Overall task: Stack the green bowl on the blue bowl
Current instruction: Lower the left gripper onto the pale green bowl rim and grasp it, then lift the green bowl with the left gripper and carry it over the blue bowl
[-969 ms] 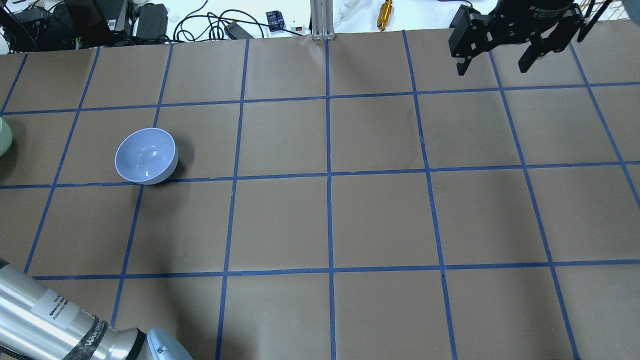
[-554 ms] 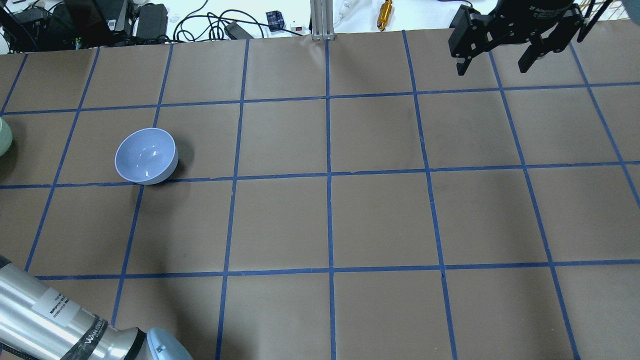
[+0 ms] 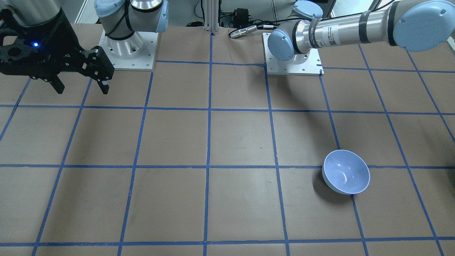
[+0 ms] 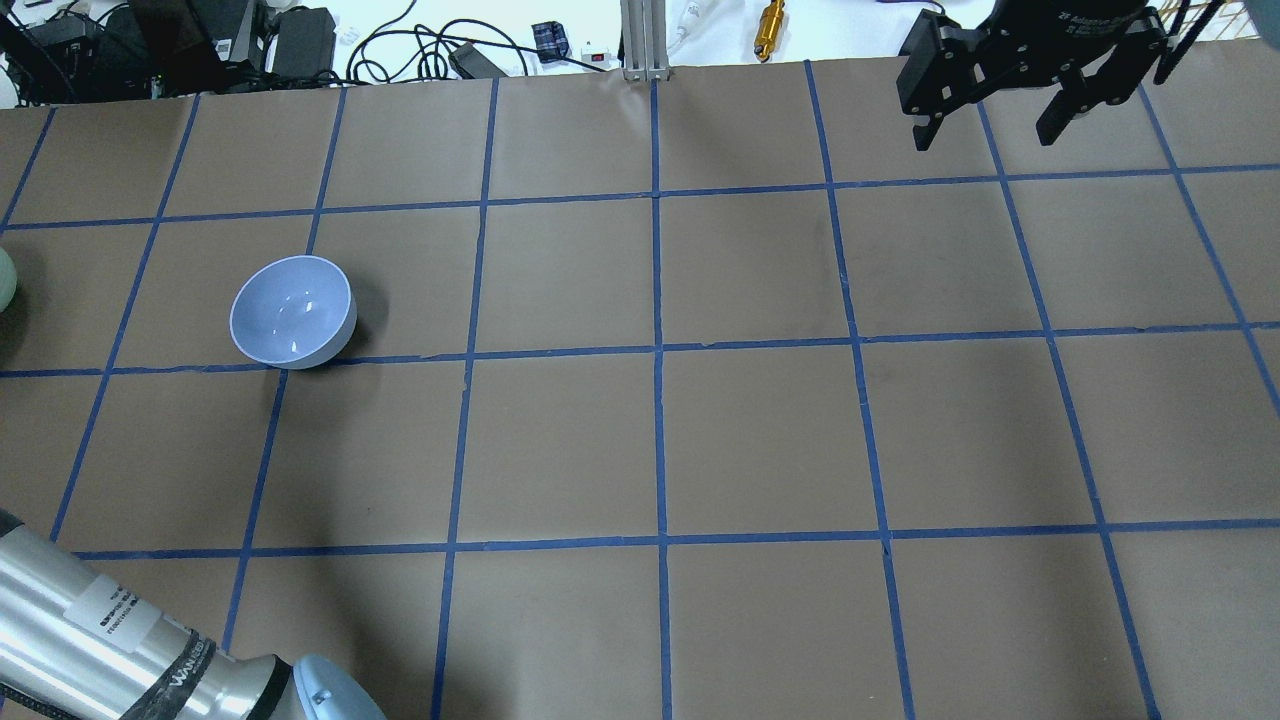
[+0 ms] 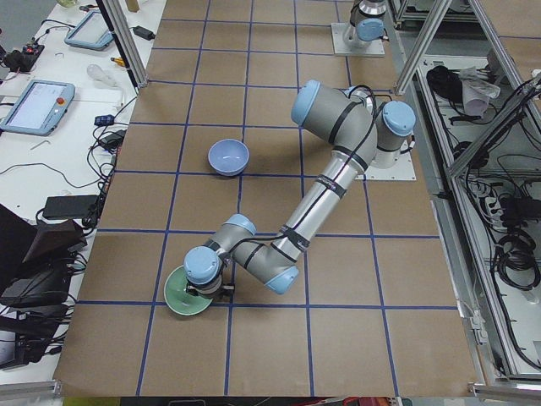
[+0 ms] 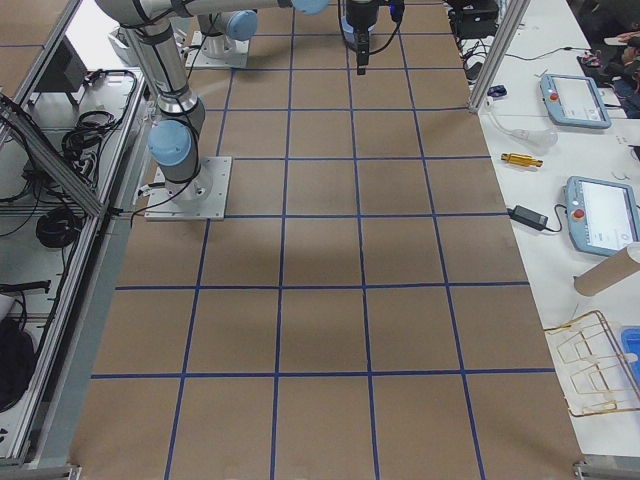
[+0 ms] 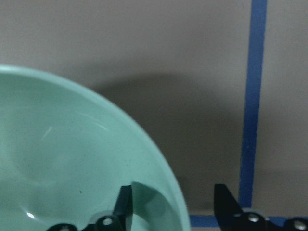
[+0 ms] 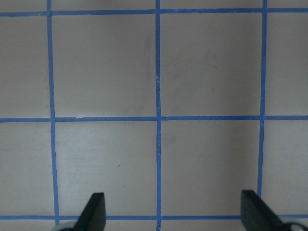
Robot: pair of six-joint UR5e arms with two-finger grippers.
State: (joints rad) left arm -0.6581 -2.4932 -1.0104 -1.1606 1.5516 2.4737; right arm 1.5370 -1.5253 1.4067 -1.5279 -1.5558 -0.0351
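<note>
The green bowl (image 7: 72, 154) will go down almost to its rim when I lower it into the blue bowl's opening (image 3: 346, 171), because that opening is wide and empty.
The blue bowl (image 4: 292, 310) stands upright on the table's left half; it also shows in the front-facing view (image 3: 346, 171) and the exterior left view (image 5: 228, 156). The green bowl (image 7: 72, 159) lies far left of it, only a sliver at the overhead view's edge (image 4: 4, 280), and whole in the exterior left view (image 5: 182, 294). My left gripper (image 7: 175, 192) is closing and straddles the green bowl's rim, one finger inside and one outside. My right gripper (image 4: 985, 125) is open and empty, high over the far right of the table.
The table is brown paper with a blue tape grid (image 4: 658, 350). Cables, boxes and a metal post (image 4: 640, 40) lie beyond the far edge. My left arm's silver link (image 4: 120, 640) crosses the near left corner. The arm bases (image 3: 128, 46) stand at the robot's side.
The green bowl's sliver at the overhead view's left edge has slid a little further left. The blue bowl and my right arm have not moved.
</note>
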